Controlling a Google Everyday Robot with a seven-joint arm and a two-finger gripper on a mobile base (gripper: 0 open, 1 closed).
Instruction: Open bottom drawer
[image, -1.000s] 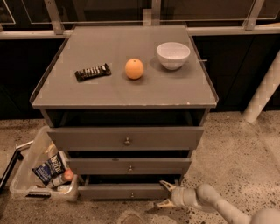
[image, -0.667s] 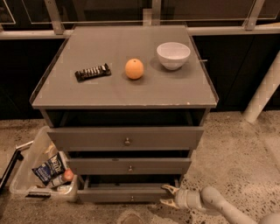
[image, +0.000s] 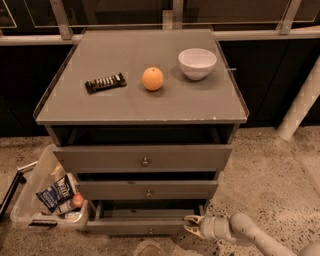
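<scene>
The bottom drawer (image: 143, 213) is only partly out and my gripper's fingers are at the end of its front, so I should spread them, straddle the front's top edge (image: 179, 220) and pull.
The bottom drawer (image: 125, 226) is the slimmest grey front of the three, low on the cabinet, with a tiny round knob (image: 150, 231) at its centre. It stands pulled out a little, and a strip of its shallow tray (image: 145, 213) shows behind the front. My gripper (image: 188, 225) is at the right end of this drawer front, near the floor. Its pale fingers (image: 192, 219) point left and are closed on the front's edge. The arm (image: 250, 234) reaches in from the lower right.
The middle drawer (image: 120, 190) and the tall top drawer (image: 100, 159) are above, both slightly out. On the cabinet top (image: 130, 107) lie a black bar (image: 105, 82), an orange (image: 152, 79) and a white bowl (image: 197, 63). A clear bin (image: 30, 212) of snacks stands at the left. A white pole (image: 300, 105) stands at the right.
The bottom drawer front has slid out toward the camera and sits lower in view. My gripper has stayed at its right end.
</scene>
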